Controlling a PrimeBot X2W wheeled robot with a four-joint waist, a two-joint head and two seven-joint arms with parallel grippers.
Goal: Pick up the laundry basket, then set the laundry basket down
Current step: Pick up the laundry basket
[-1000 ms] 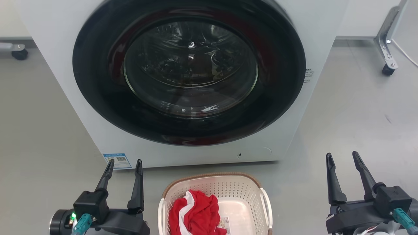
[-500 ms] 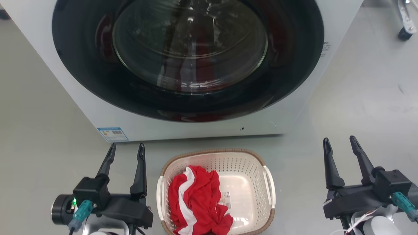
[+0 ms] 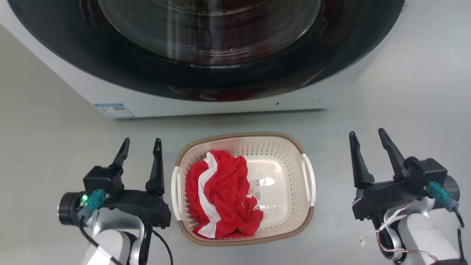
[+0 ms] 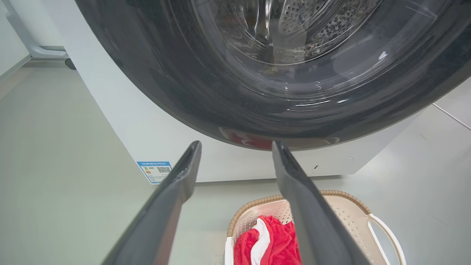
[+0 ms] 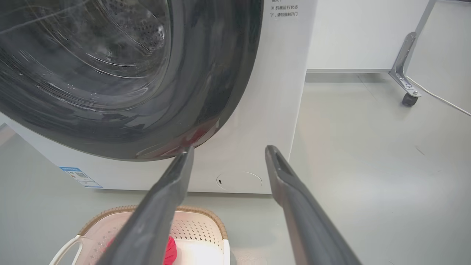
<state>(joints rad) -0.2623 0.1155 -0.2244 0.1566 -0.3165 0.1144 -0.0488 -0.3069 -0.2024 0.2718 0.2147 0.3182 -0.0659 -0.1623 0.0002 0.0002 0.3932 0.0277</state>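
The red and white cloth (image 3: pixel 223 194) sags lower than the brown rim (image 3: pixel 223 241), so I expect the cloth to stay in place and come along when I lift the laundry basket.
The laundry basket (image 3: pixel 283 162) rests on the grey floor in front of the washer, cream-white with perforated sides, a brown woven rim and white side handles. A red and white cloth (image 3: pixel 217 191) fills its left half. My left gripper (image 3: pixel 140 144) is open just left of the basket, apart from it, fingers pointing toward the washer. Well to the basket's right, my right gripper (image 3: pixel 368 135) is open and holds nothing. The left wrist view has the basket (image 4: pixel 347 209) low right of its open gripper (image 4: pixel 235 144). In the right wrist view the basket (image 5: pixel 206 224) lies low left of that open gripper (image 5: pixel 228 149).
A white front-loading washer (image 3: pixel 84 88) with a dark round glass door (image 3: pixel 206 40) stands close behind the basket. A metal frame leg on a castor (image 5: pixel 406 97) and a white cable stand on the floor far to the right. Grey floor lies on both sides.
The head camera has tilted down, so the washer slid up the picture and the whole basket came into view. Both grippers keep their open pose beside the basket.
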